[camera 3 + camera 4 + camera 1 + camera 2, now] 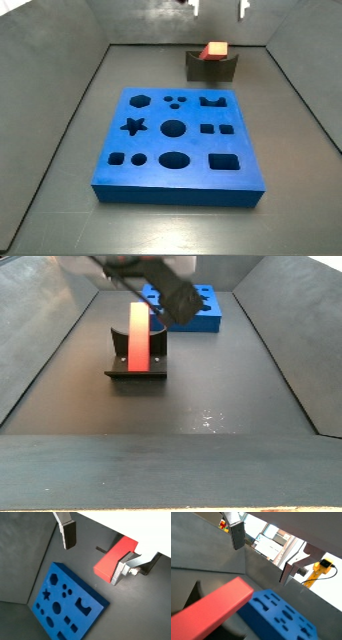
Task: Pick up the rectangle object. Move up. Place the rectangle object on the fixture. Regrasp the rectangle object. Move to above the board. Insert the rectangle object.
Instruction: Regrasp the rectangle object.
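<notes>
The rectangle object (214,50) leans out of the fixture's open notch (211,64). The rectangle object will come loose and leave the fixture behind when I lift.
The red-orange rectangle object (214,49) rests in the notch of the dark fixture (211,68) at the back of the floor. In a side view it stands leaning up out of the fixture (134,368), its long face (138,334) showing. My gripper (221,8) hangs open well above it, apart from it. In both wrist views the two fingers (67,534) (236,537) stand wide apart with nothing held; the rectangle object (113,559) (211,609) lies below, close to one finger (120,571). The blue board (177,140) lies flat in front of the fixture.
Grey walls ring the dark floor (301,150). The board (67,604) (281,618) (190,306) has several shaped cutouts, among them a star (132,126) and circles. Bare floor (201,406) lies on the fixture's side away from the board.
</notes>
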